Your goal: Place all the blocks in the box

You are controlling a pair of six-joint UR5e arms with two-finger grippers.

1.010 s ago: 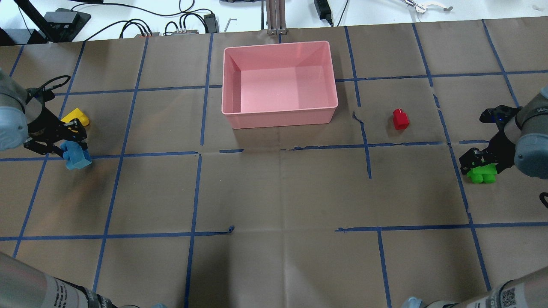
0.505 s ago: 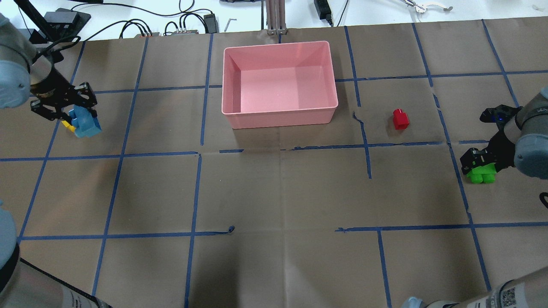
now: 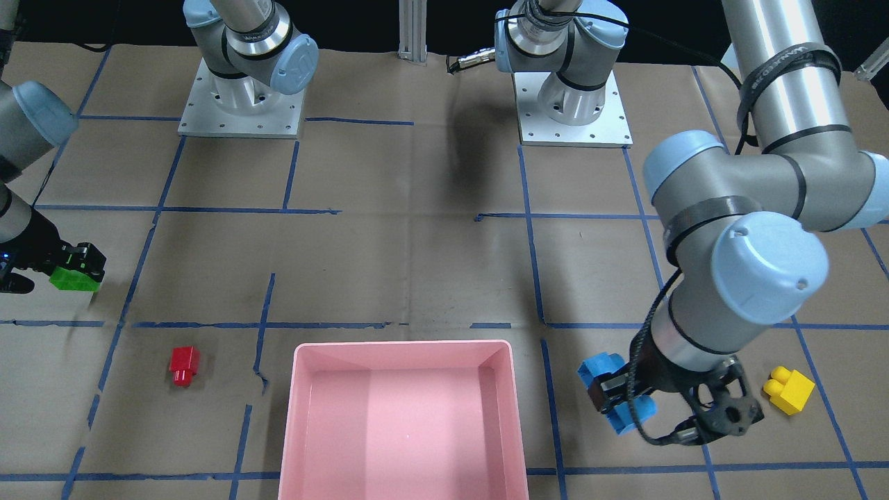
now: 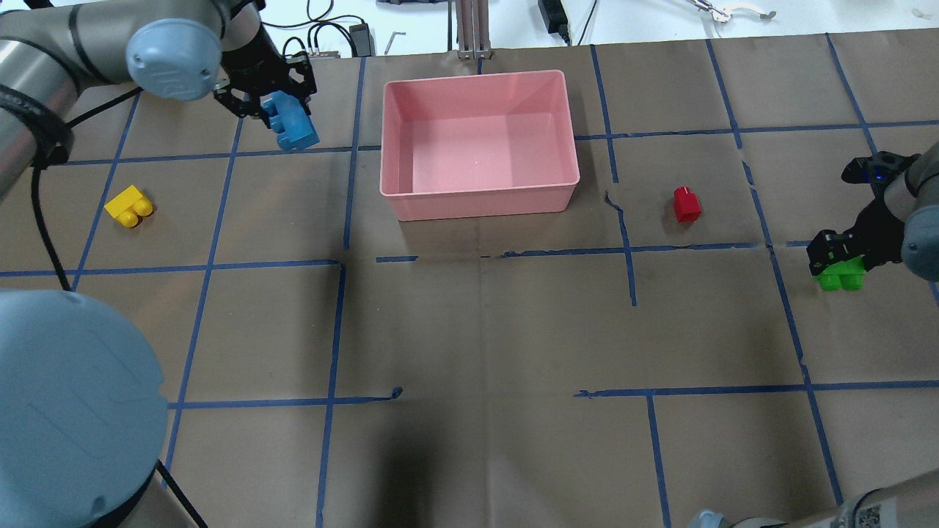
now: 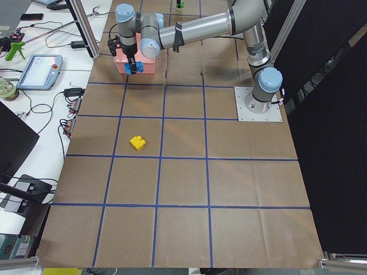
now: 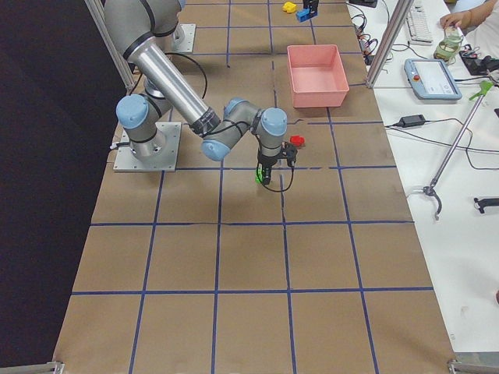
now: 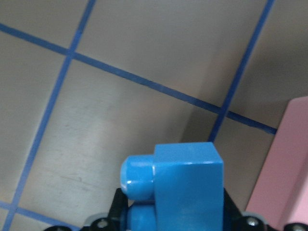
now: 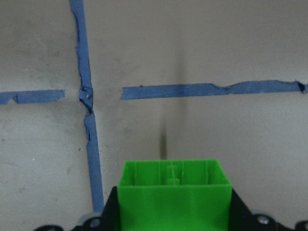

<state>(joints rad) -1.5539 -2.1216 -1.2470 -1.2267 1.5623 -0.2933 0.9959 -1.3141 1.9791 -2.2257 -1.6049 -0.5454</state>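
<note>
The blue brick is beside the pink box, so the robot's left gripper should put the brick in the box and move away before the right gripper brings the green brick.
My left gripper is shut on the blue three-stud brick and holds it in the air just left of the pink box. The brick shows at the bottom middle of the left wrist view, with the box's wall at the right edge. My right gripper is shut on the green brick above the table at the far right; it also shows in the right wrist view. The red brick lies right of the box. The yellow brick lies at the left. The box is empty.
Brown paper with a grid of blue tape covers the table. Cables and power bricks and a metal post lie beyond the far edge. My two arm bases stand on plates at the near side.
My left gripper has carried the blue brick from beside the yellow brick up and across to the box's left side. My right gripper has shifted slightly farther away and to the right with the green brick.
</note>
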